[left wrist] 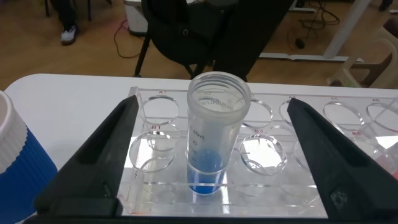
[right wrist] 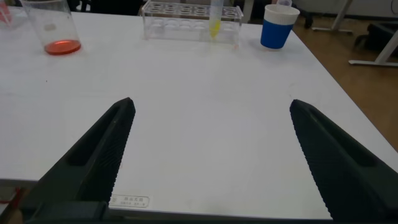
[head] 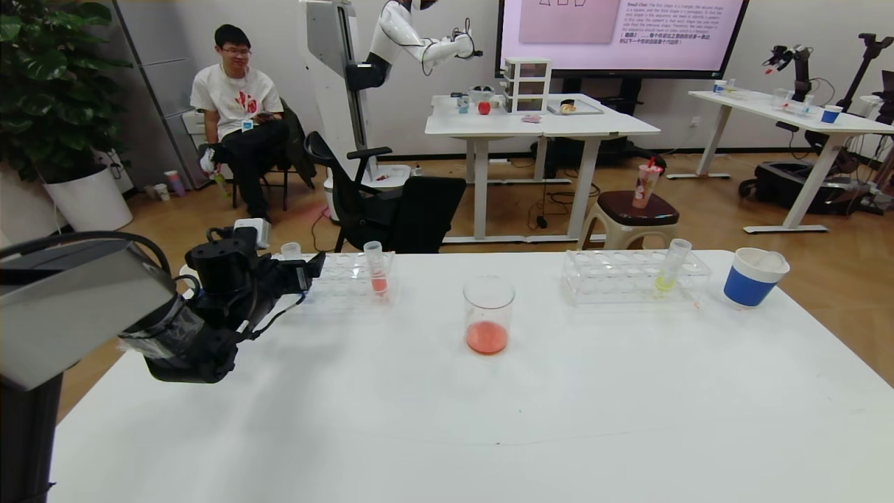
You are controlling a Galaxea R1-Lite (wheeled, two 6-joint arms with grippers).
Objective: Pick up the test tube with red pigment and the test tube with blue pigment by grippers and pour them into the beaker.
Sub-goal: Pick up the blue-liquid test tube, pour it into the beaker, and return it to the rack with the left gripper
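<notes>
The orange-red liquid in the beaker will turn dark blue when the robot pours the blue in, because the test tube contains vivid blue liquid.
The test tube with blue pigment stands upright in a clear rack; in the head view only its rim shows behind my arm. My left gripper is open, one finger on each side of this tube, apart from it; it also shows in the head view. A like tube with reddish liquid stands further along the same rack; I cannot tell if it is the vivid red or the paler one. The beaker stands mid-table with orange-red liquid in its bottom. My right gripper is open and empty, held back at the table's front edge.
A second clear rack at the right holds a yellow-liquid tube. A blue paper cup stands beyond it. Another blue cup is close beside my left gripper. Chairs and a seated person are behind the table.
</notes>
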